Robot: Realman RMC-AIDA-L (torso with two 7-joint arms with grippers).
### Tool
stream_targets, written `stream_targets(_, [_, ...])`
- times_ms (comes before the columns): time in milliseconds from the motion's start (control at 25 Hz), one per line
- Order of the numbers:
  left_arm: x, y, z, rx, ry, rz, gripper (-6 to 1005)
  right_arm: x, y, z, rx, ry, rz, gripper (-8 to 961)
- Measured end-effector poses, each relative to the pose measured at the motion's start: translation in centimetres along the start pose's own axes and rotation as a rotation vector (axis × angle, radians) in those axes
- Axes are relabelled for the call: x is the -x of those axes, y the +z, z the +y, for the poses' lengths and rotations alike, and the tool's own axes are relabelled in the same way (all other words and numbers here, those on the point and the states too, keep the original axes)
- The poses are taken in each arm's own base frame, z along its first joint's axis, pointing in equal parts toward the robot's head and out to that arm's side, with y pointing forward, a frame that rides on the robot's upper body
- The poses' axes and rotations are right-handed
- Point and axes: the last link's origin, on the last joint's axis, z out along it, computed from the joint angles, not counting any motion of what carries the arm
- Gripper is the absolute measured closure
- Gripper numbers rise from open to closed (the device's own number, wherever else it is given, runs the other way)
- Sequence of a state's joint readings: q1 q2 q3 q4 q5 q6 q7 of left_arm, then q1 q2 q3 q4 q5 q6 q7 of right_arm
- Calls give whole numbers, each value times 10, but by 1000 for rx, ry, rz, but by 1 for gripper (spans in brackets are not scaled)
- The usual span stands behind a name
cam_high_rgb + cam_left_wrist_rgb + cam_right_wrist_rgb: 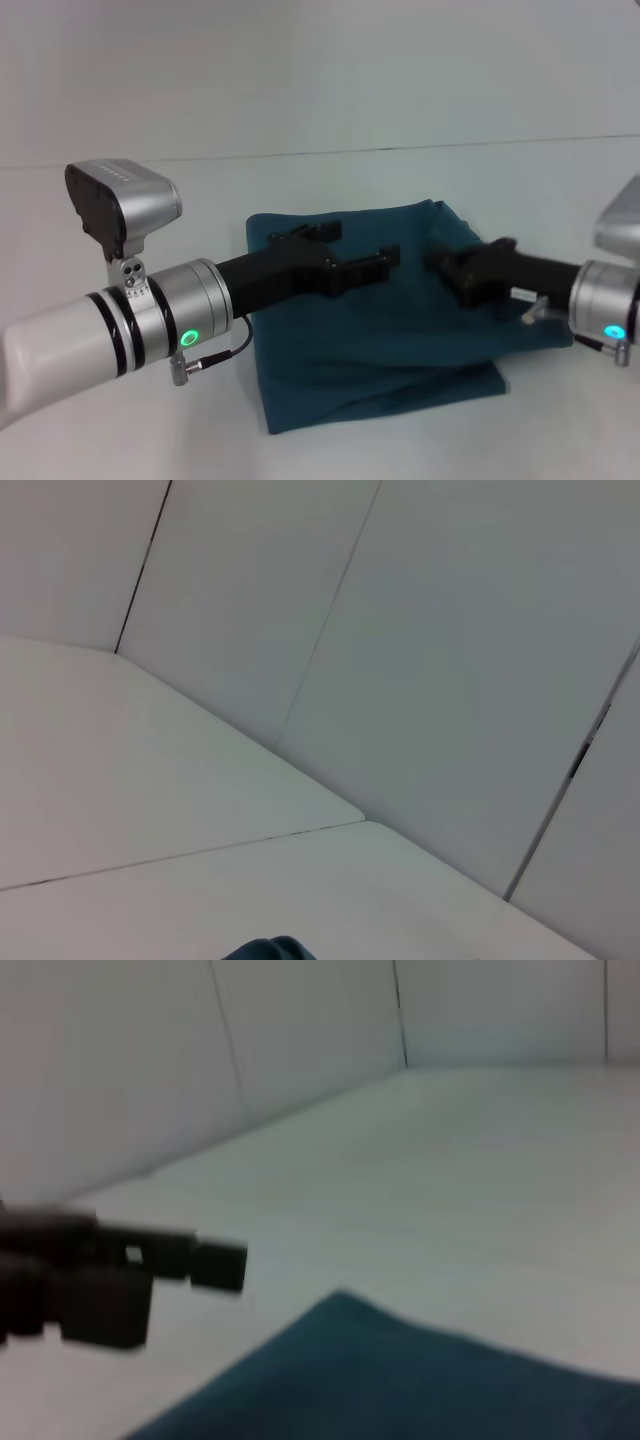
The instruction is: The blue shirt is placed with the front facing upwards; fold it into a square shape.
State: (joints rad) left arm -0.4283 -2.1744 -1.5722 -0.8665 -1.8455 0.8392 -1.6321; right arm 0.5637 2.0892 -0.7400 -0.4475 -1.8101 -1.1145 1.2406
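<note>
The robot's right gripper should return from the shirt's far part and smooth the cloth along the shirt's near edge (350,405), because the shirt's top layer slants short (470,370) of the lower layer.
The blue shirt (390,330) lies on the white table, folded into a roughly rectangular teal bundle with plain cloth on top and a layered edge toward me. My left gripper (355,247) hovers over the shirt's far left part, open and holding nothing. My right gripper (448,264) hovers over the shirt's right part. The right wrist view shows a corner of the shirt (400,1380) with the left gripper (150,1270) beyond it. Only a sliver of the shirt (270,948) appears in the left wrist view.
The white table (120,210) spreads around the shirt on all sides. A pale panelled wall (450,630) rises behind the table's far edge. No other objects are in view.
</note>
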Motion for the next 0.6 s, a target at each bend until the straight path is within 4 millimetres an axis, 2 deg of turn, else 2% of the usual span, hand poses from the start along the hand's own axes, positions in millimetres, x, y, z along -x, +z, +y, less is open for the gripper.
stream_targets(200, [-1, 1, 0, 1, 1, 0, 52, -6, 10, -11, -92, 39, 87, 890])
stream_targets(600, [3, -2, -5, -16, -12, -5, 53, 7, 3, -51, -367, 177, -20, 887])
